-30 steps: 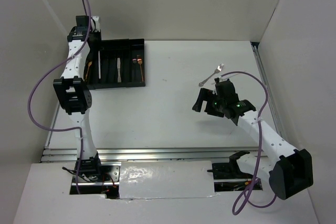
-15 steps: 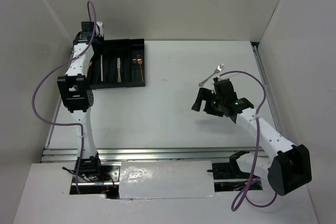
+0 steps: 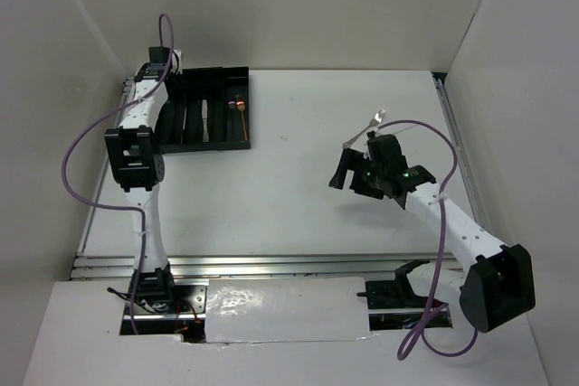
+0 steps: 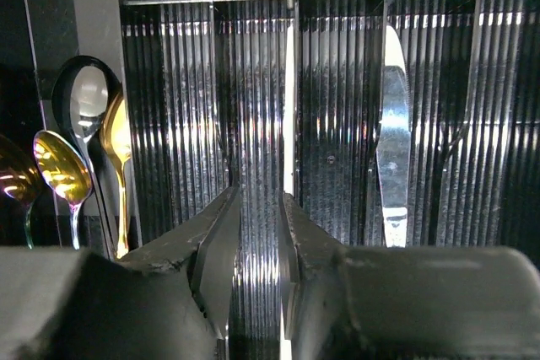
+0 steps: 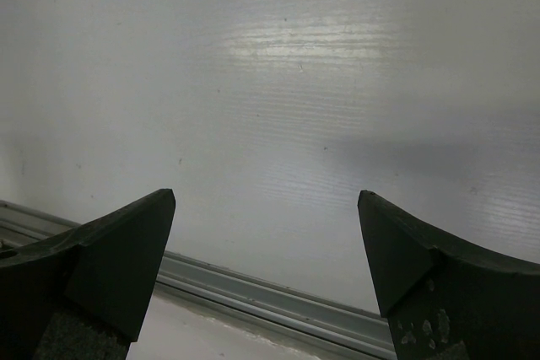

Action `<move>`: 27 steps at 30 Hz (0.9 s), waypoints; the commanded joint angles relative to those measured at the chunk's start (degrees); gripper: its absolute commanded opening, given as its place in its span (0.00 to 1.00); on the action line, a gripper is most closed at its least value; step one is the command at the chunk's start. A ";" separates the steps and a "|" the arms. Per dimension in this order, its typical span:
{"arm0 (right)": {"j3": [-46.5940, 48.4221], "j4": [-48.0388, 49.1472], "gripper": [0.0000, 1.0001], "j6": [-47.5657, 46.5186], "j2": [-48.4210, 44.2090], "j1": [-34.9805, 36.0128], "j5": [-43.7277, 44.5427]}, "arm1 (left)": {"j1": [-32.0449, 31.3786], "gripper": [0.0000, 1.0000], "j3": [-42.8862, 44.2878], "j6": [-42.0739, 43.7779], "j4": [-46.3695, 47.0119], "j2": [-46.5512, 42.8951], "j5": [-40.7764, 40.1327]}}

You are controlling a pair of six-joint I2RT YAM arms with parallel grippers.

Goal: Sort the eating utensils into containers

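The silver fork (image 3: 365, 129) is far from my left gripper and the tray, so my right gripper should lay it down at the table's middle (image 3: 308, 189) for my left gripper.
The black cutlery tray (image 3: 237, 143) lies at the far left of the table. My left gripper (image 3: 166, 79) hovers low over its left slots. In the left wrist view the left gripper (image 4: 260, 200) is open by a narrow gap, with ribbed tray floor (image 4: 337, 107) and a thin pale stick showing between the fingers. Silver and gold spoons (image 4: 83, 115) fill the slot to its left, and a silver knife (image 4: 393, 145) lies in a slot to its right. A silver fork (image 3: 366, 130) rests on the table beyond my right gripper (image 3: 355, 167). The right gripper (image 5: 266, 200) is wide open and holds nothing.
A thin pale stick (image 4: 288, 99) lies in the tray along the inner edge of my left gripper's right finger. White walls enclose the table on three sides. A metal rail (image 3: 271, 264) runs along the near edge. A copper piece (image 3: 238, 104) sits in the tray's right slot.
The left arm has dropped lower over the tray and its jaws have parted from shut. The right arm has drifted slightly left, still wide open.
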 commanded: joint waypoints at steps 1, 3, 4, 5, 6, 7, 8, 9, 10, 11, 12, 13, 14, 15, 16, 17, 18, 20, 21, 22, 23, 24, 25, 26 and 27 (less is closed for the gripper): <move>3.20 1.13 0.98 0.09 0.29 -0.41 0.70 | -0.68 0.38 -0.89 -0.35 3.10 -0.27 -2.61; 3.37 0.78 0.98 0.44 -0.06 -0.32 0.87 | -0.69 0.38 -1.33 -0.70 3.28 -1.41 -2.78; 3.46 0.43 0.98 0.62 -0.15 -0.23 0.96 | -0.69 0.38 -1.16 -0.88 3.02 -2.37 -2.87; 3.63 -0.01 0.98 0.70 -0.85 -0.15 1.14 | -0.69 0.38 -1.07 -1.22 2.67 -3.08 -3.04; 3.55 -0.01 0.98 0.97 -1.37 -0.06 1.40 | -0.69 0.38 -0.98 -1.40 2.32 -3.69 -3.48; 3.64 -0.19 0.98 0.97 -1.99 0.03 1.75 | -0.69 0.38 -1.07 -1.58 1.96 -4.57 -3.57; 3.55 -0.62 0.98 0.97 -2.52 -0.06 2.54 | -0.60 0.38 -1.50 -2.19 1.53 -6.84 -3.49; 3.98 -1.06 0.98 0.88 -3.48 0.03 3.50 | -0.60 0.38 -2.03 -2.54 0.83 -8.25 -3.31; 4.25 -1.85 0.99 0.97 -3.75 0.03 4.64 | -0.68 0.38 -2.56 -3.07 0.30 -11.49 -3.05; 4.95 -3.08 0.99 1.14 -4.01 0.03 7.00 | -0.77 0.38 -3.95 -4.55 -0.23 -13.17 -2.87; 5.48 -3.70 0.99 0.80 -4.02 -0.14 8.42 | -1.73 0.38 -4.32 -5.61 -2.59 -14.93 -3.74; 6.09 -4.49 0.98 0.53 -3.49 -1.45 8.26 | -2.78 0.37 -5.19 -5.62 -4.09 -18.25 -7.49; 7.58 -4.93 0.99 -0.25 -2.53 -2.77 5.56 | -4.10 0.37 -6.16 -4.93 -5.15 -20.20 -9.88; 8.72 -6.15 0.98 -0.78 0.52 -4.00 1.01 | -7.77 0.37 -7.65 -4.75 -6.46 -22.05 -13.03; 9.95 -8.69 0.98 -0.53 2.29 -4.97 0.53 | -9.20 0.37 -11.92 -4.31 -6.65 -26.42 -18.29; 11.27 -9.50 1.00 -0.35 3.79 -5.85 0.96 | -10.78 0.37 -14.40 -5.00 -6.39 -28.90 -20.25; 11.72 -10.11 1.00 1.30 5.20 -6.29 5.92 | -13.75 0.37 -17.12 -6.75 -5.87 -31.10 -22.80; 13.38 -11.79 1.00 4.73 9.68 -10.39 10.79 | -15.88 0.38 -26.96 -9.92 -1.58 -39.44 -19.94; 14.52 -12.05 1.00 5.36 11.52 -12.17 11.33 | -17.89 0.39 -30.48 -11.32 0.53 -42.08 -19.14; 15.75 -10.83 1.00 5.71 14.85 -13.93 11.25 | -18.43 0.45 -36.34 -14.21 3.43 -46.46 -18.43; 17.85 -9.69 0.99 5.54 16.45 -16.55 11.07 | -18.53 0.47 -38.66 -15.19 4.33 -48.24 -15.21; 19.18 -8.72 0.98 5.10 18.03 -17.45 11.59 | -18.44 0.48 -40.43 -16.33 4.42 -50.43 -13.78; 20.93 -6.89 0.94 4.66 21.96 -18.24 10.99 | -18.18 0.48 -42.97 -17.65 3.55 -51.15 -12.20; 24.61 -6.35 0.90 3.35 24.52 -18.95 9.94 | -17.91 0.48 -43.95 -18.10 2.85 -51.77 -10.01; 27.43 -6.86 0.87 2.38 27.42 -19.91 8.71 | -18.17 0.48 -45.61 -18.63 2.84 -53.95 -9.47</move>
